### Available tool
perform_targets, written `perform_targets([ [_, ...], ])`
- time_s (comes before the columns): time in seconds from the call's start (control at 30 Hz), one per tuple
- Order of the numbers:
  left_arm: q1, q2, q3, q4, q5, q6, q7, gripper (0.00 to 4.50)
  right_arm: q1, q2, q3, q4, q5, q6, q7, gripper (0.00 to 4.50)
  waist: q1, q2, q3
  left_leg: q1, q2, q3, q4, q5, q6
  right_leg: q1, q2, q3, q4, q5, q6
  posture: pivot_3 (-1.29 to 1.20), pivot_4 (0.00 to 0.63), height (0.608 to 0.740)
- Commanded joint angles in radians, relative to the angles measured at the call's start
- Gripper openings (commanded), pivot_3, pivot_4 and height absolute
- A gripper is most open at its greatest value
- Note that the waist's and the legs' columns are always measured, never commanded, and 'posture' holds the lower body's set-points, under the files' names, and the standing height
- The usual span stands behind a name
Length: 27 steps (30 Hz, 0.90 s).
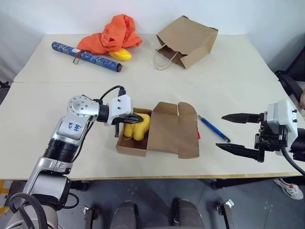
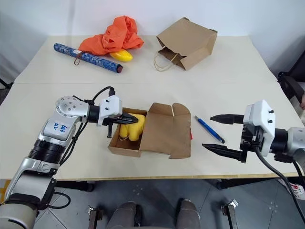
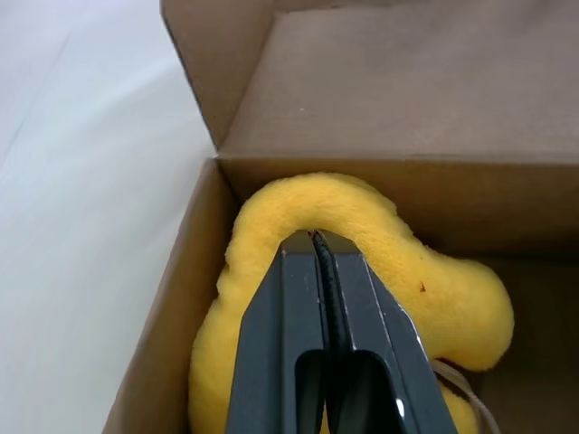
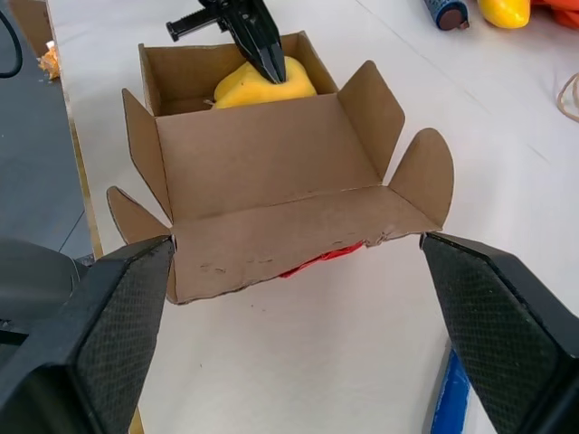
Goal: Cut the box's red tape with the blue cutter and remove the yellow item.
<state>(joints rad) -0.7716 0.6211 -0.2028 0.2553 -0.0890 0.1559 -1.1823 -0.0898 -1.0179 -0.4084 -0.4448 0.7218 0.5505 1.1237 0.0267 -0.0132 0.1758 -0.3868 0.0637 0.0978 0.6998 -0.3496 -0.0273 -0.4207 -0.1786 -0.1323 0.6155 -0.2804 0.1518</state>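
The left gripper's closed fingers rest on top of the yellow item (image 3: 318, 206), so the robot should open them wide, straddle its plush body (image 1: 139, 130) and lift it out.
The box (image 1: 131, 149) lies open mid-table, its lid (image 1: 174, 130) folded back flat to the right. A scrap of red tape (image 4: 321, 260) shows at the lid's outer edge. Inside the box sits the yellow item (image 1: 138, 130). My left gripper (image 1: 135, 119) reaches into the box from the left with its fingers shut. In the left wrist view its tips (image 3: 314, 237) rest against the top of the yellow item (image 3: 425, 289). The blue cutter (image 1: 214, 129) lies on the table just right of the lid. My right gripper (image 1: 220, 130) hovers open beside the cutter and holds nothing.
At the back of the table are a brown paper bag (image 1: 188, 40), an orange cloth (image 1: 114, 33), a glossy yellow oval (image 1: 120, 54) and a blue patterned roll (image 1: 86, 56). The table's front edge (image 1: 157, 177) runs close below the box.
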Motion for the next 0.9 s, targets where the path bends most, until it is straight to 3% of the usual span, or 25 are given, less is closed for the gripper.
perform_targets([
  [0.03,-0.010,0.013,-0.004,-0.002,-0.015,0.051,-0.041,1.21,-0.002,-0.017,-0.020,-0.016,-0.003,0.004,-0.010,4.50,0.000,0.000,0.000,0.000,0.000,0.000,0.000,0.000,0.000,0.000,0.000,0.000,0.000,0.000,0.000,0.00,0.150,0.740],
  [0.4,-0.024,0.022,-0.014,0.007,0.046,0.037,-0.008,4.48,-0.011,-0.017,-0.010,-0.015,-0.007,0.012,-0.027,4.50,0.000,0.000,0.000,0.000,0.000,0.000,0.000,0.000,0.000,0.000,0.000,0.000,0.000,0.000,0.000,0.00,0.150,0.740],
  [0.63,-0.006,-0.018,-0.071,0.037,0.098,0.004,0.009,4.48,-0.014,-0.016,-0.005,-0.016,-0.015,0.016,-0.033,4.50,0.000,0.000,0.000,0.000,0.000,0.000,0.000,0.000,0.000,0.000,0.000,0.000,0.000,0.000,0.000,0.00,0.150,0.740],
  [0.77,0.001,-0.021,-0.077,0.048,0.105,-0.009,0.002,3.66,-0.012,-0.017,-0.007,-0.018,-0.017,0.019,-0.033,4.50,0.000,0.000,0.000,0.001,0.000,0.000,0.000,0.000,0.000,0.000,0.000,0.000,0.000,0.000,0.000,0.00,0.150,0.740],
  [0.9,-0.005,-0.028,-0.055,0.057,0.090,-0.011,0.006,2.55,-0.002,-0.017,-0.014,-0.025,-0.017,0.021,-0.032,4.50,0.000,0.000,0.000,0.001,0.000,0.000,0.000,0.000,0.000,0.001,0.000,0.000,0.000,0.000,0.000,0.00,0.150,0.740],
])
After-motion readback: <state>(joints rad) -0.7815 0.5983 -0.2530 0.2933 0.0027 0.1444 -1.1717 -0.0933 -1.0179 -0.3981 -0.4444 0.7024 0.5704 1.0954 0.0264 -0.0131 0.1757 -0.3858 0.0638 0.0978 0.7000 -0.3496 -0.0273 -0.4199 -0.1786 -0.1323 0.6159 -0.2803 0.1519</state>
